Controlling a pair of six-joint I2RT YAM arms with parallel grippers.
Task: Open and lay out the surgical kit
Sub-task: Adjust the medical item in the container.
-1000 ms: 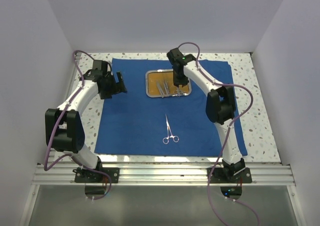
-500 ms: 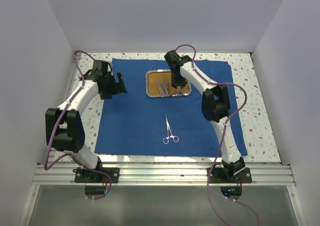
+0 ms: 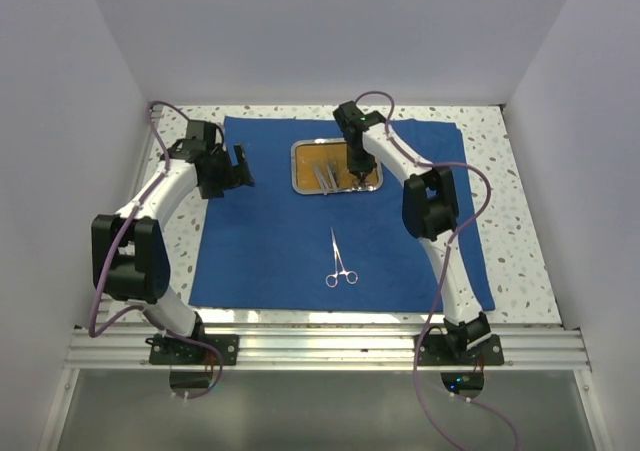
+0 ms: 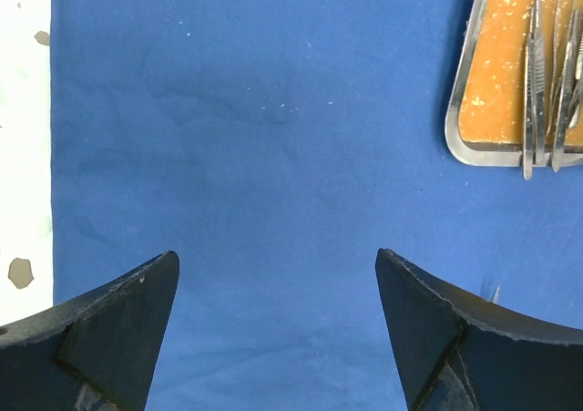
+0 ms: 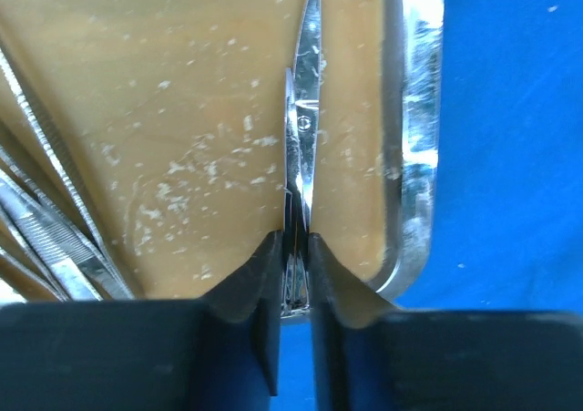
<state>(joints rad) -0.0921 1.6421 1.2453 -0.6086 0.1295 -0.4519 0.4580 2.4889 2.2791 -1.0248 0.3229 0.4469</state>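
Observation:
The forceps overlap the silver scissors (image 5: pixel 297 174) in the tray, and my right gripper is shut there. Next, I open it and take just the forceps' handle ring.
The royal-blue cloth wrap (image 3: pixel 330 221) lies spread flat on the table. The steel tray (image 3: pixel 297 168) with its orange-brown floor sits at the cloth's far middle. My right gripper (image 5: pixel 296 247) is down in the tray and shut on silver scissors (image 5: pixel 303 147) near the tray's right rim (image 5: pixel 414 128). Tweezers (image 5: pixel 55 220) lie to its left in the tray. One ring-handled forceps (image 3: pixel 340 261) lies on the cloth near the front. My left gripper (image 4: pixel 278 274) is open and empty above bare cloth, left of the tray (image 4: pixel 496 74).
The speckled white table top (image 3: pixel 515 201) shows round the cloth. White walls close in the left, right and back sides. An aluminium rail (image 3: pixel 320 346) with both arm bases runs along the near edge.
My right arm has shifted slightly left and lower over the tray. The left arm and the forceps on the cloth have not moved.

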